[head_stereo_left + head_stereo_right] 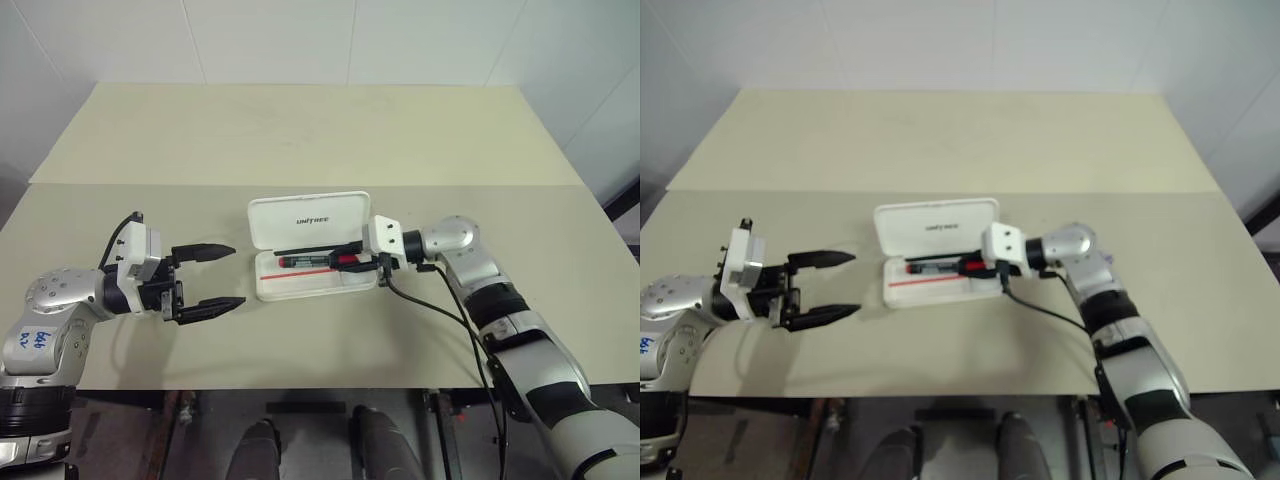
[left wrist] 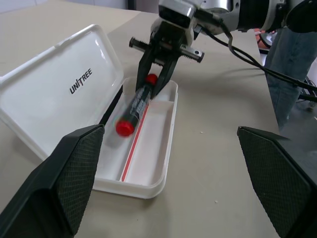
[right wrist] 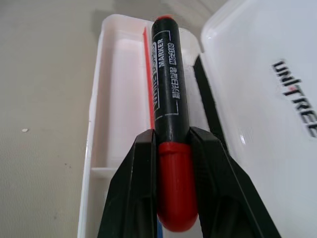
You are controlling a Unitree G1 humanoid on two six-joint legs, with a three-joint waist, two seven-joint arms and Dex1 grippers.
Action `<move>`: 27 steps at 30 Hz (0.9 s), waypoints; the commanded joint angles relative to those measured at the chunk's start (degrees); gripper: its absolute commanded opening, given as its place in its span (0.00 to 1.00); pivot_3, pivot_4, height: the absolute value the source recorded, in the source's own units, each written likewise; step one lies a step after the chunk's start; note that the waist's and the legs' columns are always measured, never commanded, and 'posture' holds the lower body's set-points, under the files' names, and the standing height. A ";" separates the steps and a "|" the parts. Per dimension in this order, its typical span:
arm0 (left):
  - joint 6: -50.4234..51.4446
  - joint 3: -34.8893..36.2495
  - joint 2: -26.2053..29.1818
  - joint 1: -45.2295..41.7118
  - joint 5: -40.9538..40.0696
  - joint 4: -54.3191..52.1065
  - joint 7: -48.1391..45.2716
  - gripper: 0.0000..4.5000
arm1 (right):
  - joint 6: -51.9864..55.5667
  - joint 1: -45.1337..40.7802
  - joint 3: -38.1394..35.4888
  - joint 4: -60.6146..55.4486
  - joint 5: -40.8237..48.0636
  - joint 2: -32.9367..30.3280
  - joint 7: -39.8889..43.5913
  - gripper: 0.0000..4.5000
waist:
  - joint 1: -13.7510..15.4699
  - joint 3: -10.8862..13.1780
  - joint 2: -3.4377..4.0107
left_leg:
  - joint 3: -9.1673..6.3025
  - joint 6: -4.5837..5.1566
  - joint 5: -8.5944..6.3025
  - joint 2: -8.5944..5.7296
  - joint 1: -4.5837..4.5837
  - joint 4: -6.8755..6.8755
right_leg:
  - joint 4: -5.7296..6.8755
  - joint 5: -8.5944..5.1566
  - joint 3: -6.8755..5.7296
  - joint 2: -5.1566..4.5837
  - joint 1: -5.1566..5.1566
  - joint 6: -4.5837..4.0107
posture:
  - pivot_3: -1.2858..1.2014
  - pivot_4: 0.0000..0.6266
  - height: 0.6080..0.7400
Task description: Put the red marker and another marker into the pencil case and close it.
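My right gripper has the red marker to lower, and the red stripe runs beside a long empty compartment [image 1: 308,284]. The other marker should lie flat there, away from the red marker, when I lower it later.
The pencil case [image 1: 310,218] lies open at the table's middle, its white lid tilted back on the far side and its shallow tray [image 1: 300,292] nearest me. My right gripper [image 1: 350,262] reaches in from the right, shut on the red marker [image 1: 305,261] at its red cap [image 3: 176,193]. The black barrel [image 2: 138,101] runs along the tray just above it, red tail end [image 2: 124,127] lowest. A thin red stripe [image 3: 148,74] lies inside the tray. My left gripper [image 1: 237,275] is open with nothing between its fingers [image 2: 74,173], a short way left of the case. The other marker is out of view.
Two beige tabletops meet at a seam [image 1: 300,185] behind the case. A black cable [image 1: 440,305] trails from my right wrist over the table toward its front edge [image 1: 300,388]. Beyond the table's front edge stands what looks like a person's leg in jeans [image 2: 292,64].
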 commanded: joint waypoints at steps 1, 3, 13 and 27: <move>-0.12 1.13 -0.58 0.32 -1.28 -2.51 0.82 1.00 | -4.01 -3.62 -0.15 3.97 -1.77 1.14 -0.83 0.13 | -0.07 0.00 0.01 | 0.00 -0.01 0.01 0.00 0.00 0.00 | 0.02 0.00 0.00 0.00 0.00 0.00 | 0.52 0.24 1.00; -0.08 1.04 -0.80 0.31 -1.27 -2.76 1.05 1.00 | -5.15 -4.90 -0.48 6.47 -2.65 1.90 -1.60 0.13 | -0.22 0.01 0.01 | 0.00 -0.02 0.01 0.00 0.02 0.00 | 0.04 0.00 0.00 0.00 0.00 0.00 | 0.52 0.24 1.00; -0.39 1.02 -1.41 0.33 -1.11 -2.70 1.26 1.00 | -7.92 -7.53 -1.76 11.25 -4.21 3.05 -3.81 0.36 | -1.31 0.01 0.01 | -0.01 -0.02 0.01 0.00 0.02 -0.01 | 0.06 0.00 0.00 0.00 0.00 0.00 | 0.52 0.24 1.00; -1.57 0.48 -1.62 -0.62 -0.48 -0.40 0.00 1.00 | 0.06 -5.98 -6.57 -3.28 6.59 2.55 3.81 0.99 | -1.35 0.04 0.06 | -0.02 -0.03 0.02 0.01 0.04 -0.02 | 0.25 -0.01 0.01 0.02 -0.02 0.01 | 0.52 0.24 1.00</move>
